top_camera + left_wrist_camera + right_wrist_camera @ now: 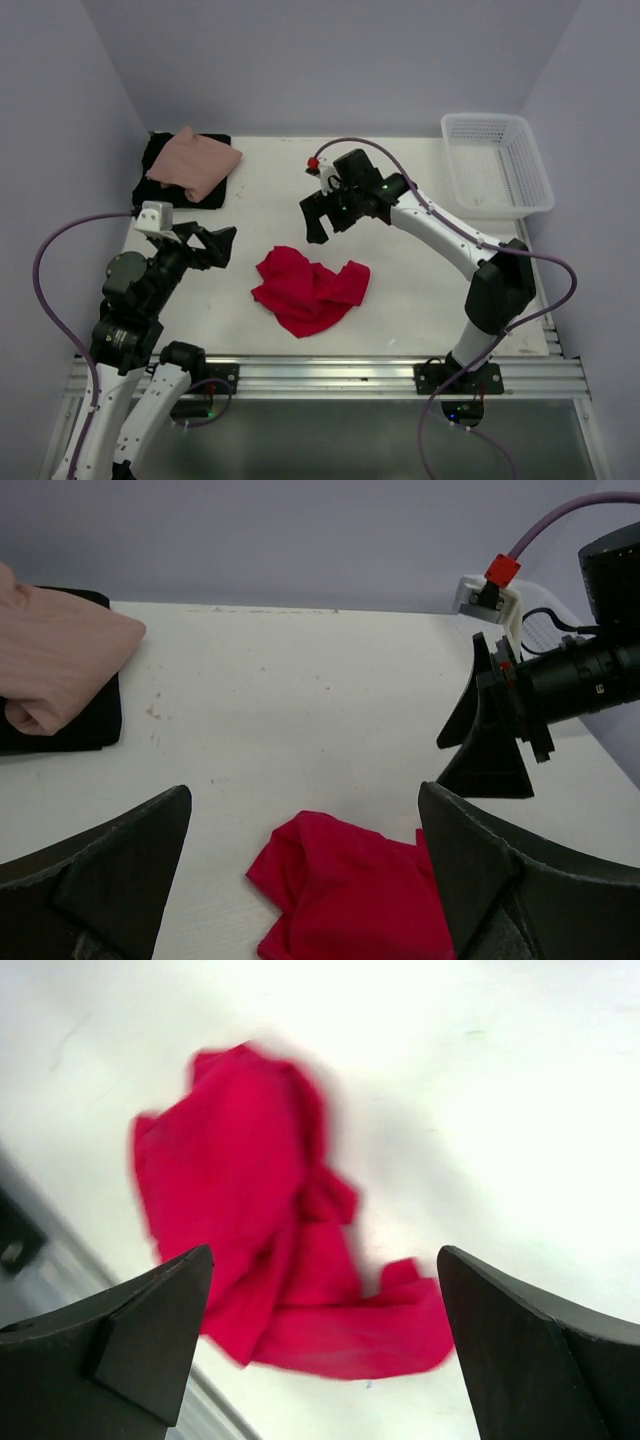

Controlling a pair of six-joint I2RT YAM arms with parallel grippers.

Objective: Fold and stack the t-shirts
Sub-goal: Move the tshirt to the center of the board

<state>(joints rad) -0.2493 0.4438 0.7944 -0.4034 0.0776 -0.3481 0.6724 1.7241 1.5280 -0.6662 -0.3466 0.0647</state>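
My left gripper should keep going down, as the red t-shirt's back fold [287, 257] lies clear before its spread fingers, and close once it reaches that fold [280, 268].
A bright red t-shirt [310, 287] lies crumpled on the white table near the front middle; it shows in the left wrist view [355, 890] and the right wrist view [270, 1230]. A folded salmon-pink t-shirt [195, 160] lies on a folded black t-shirt [160, 165] at the back left; both show in the left wrist view, pink [55, 655] on black [85, 725]. My left gripper [222, 245] is open and empty, left of the red shirt. My right gripper [322, 215] is open and empty, above and behind the red shirt.
A white plastic lattice basket [497, 163] stands at the back right corner. The table's front edge is a metal rail [330, 378]. Grey walls close in the back and sides. The right arm [560, 680] reaches across the left wrist view.
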